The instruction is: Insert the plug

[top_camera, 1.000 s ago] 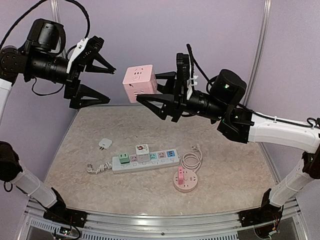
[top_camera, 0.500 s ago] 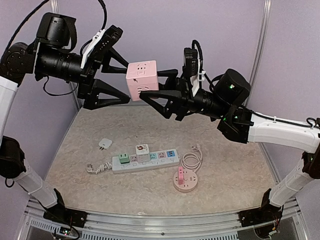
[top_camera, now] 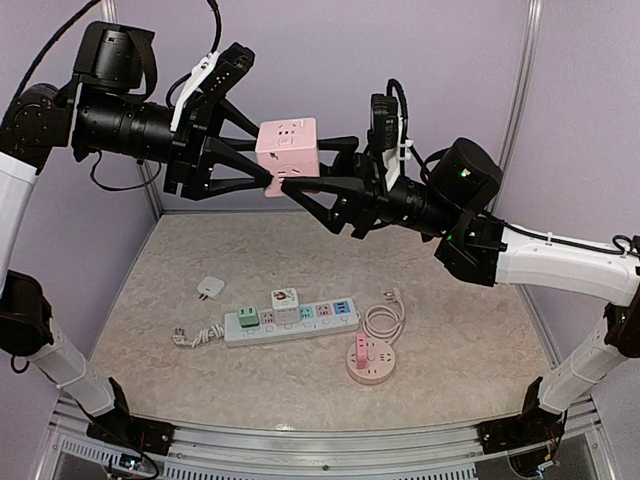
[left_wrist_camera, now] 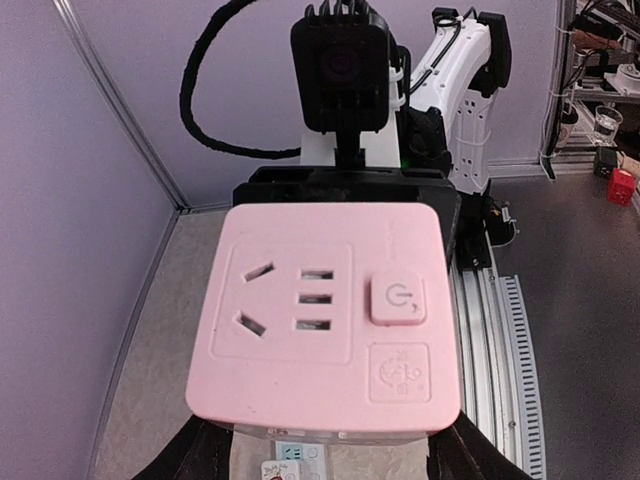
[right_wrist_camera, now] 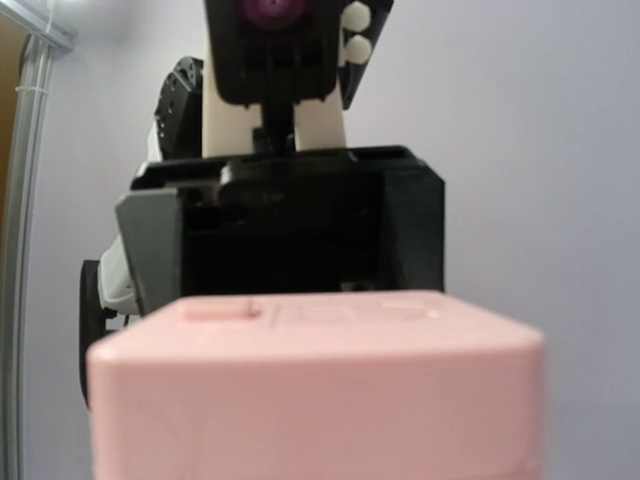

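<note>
My right gripper is pointing level at the pink cube's side [top_camera: 315, 152]. My left gripper should hold the cube [top_camera: 264, 157] while my right gripper takes hold of it again at a downward slant.
A pink cube socket [top_camera: 288, 147] hangs high above the table between both arms. My right gripper [top_camera: 305, 165] is shut on it from the right. My left gripper [top_camera: 268, 160] has its fingers against the cube's sides from the left. In the left wrist view the cube [left_wrist_camera: 330, 320] shows its socket face and switch, with my left gripper [left_wrist_camera: 330, 445] hugging its lower corners. In the right wrist view the cube [right_wrist_camera: 320, 390] fills the lower half and hides my right fingers. A small white plug [top_camera: 208, 288] lies on the table [top_camera: 450, 300].
A white power strip [top_camera: 290, 320] with coloured sockets lies mid-table, its cable end at the left. A round pink socket [top_camera: 370, 358] with a coiled white cable [top_camera: 383, 320] sits to its right. Purple walls enclose the back and sides.
My left gripper has moved right from open and apart to closing around the pink cube. The right gripper has carried the cube slightly up and right.
</note>
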